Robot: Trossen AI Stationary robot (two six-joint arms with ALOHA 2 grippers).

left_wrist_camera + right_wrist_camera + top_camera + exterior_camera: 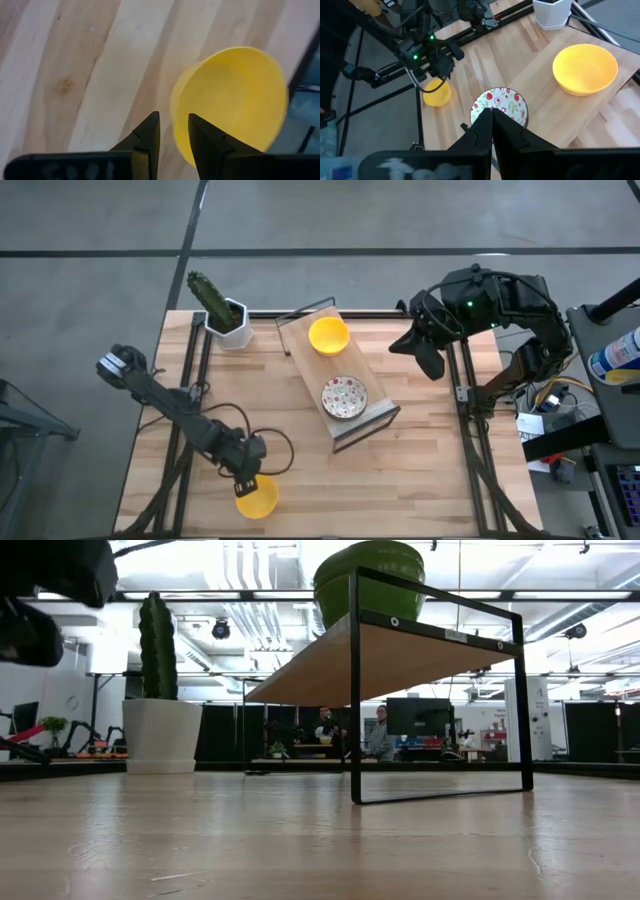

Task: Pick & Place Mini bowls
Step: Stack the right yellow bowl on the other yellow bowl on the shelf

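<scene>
The left gripper has its open fingers on either side of the near yellow bowl's side [176, 117]. It should keep going down until the bowl's rim [181, 142] is deep in the gap, then close.
My left gripper [247, 480] is at the table's near edge, open at a yellow mini bowl [257, 498]. The left wrist view shows this bowl [437, 93] tilted below the gripper. A second yellow bowl [328, 335] and a green bowl with a white, red-speckled inside [344, 397] rest on the wooden top of a black-framed shelf [375, 385]. My right gripper [430, 356] waits shut above the table's far right part and touches nothing. No other mini bowls are in view. My left gripper [174, 131] is open at the yellow bowl's rim [176, 112], with one finger [150, 131] outside the wall and the other [202, 132] inside the hollow. The fingers come from above, slanting toward the near edge. The bowl is tilted, its opening turned toward the wrist camera.
A white pot with a cactus [228, 320] stands at the far left corner, beside the shelf. The shelf lies slantwise across the table's middle. Bare wood shows on the table's left [190, 360] and near right [420, 480]. Black rails run along the left and right edges.
</scene>
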